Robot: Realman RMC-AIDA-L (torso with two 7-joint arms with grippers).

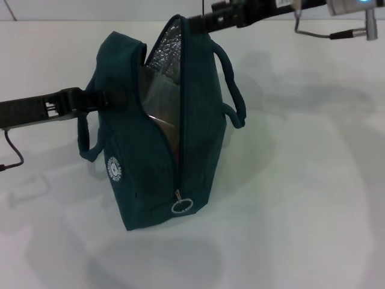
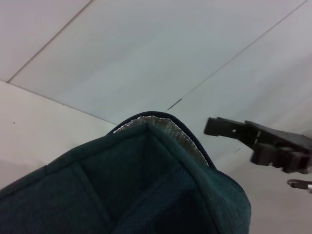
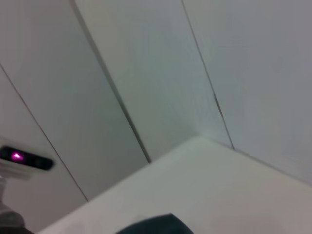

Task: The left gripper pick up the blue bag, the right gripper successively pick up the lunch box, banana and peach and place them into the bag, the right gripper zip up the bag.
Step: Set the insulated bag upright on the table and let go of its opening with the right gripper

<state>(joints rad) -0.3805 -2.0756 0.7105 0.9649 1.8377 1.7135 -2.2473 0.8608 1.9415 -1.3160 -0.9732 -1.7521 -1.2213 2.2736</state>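
Note:
My right gripper is at the bag's far peak (image 1: 179,19), so it needs to move back and come in lower over the bag's side panel (image 1: 202,75), next to the bag's free handle.
The blue bag (image 1: 144,180) stands upright mid-table, its zipper open from the top down to the ring pull (image 1: 181,206), and silver lining (image 1: 171,51) shows inside. A pale clear surface, probably the lunch box (image 1: 159,102), sits in the opening. My left gripper (image 1: 96,99) reaches in from the left and is on the bag's left side wall. My right gripper (image 1: 201,23) is at the bag's far top end, level with the rim. The left wrist view shows the bag (image 2: 146,195) close up, with the right gripper (image 2: 212,126) beyond it. Banana and peach are hidden or out of view.
The white table (image 1: 313,198) spreads around the bag. The bag's right handle (image 1: 234,90) hangs free on the right side. A cable (image 1: 313,33) dangles from the right wrist. In the right wrist view there are mostly wall panels and the table edge (image 3: 204,146).

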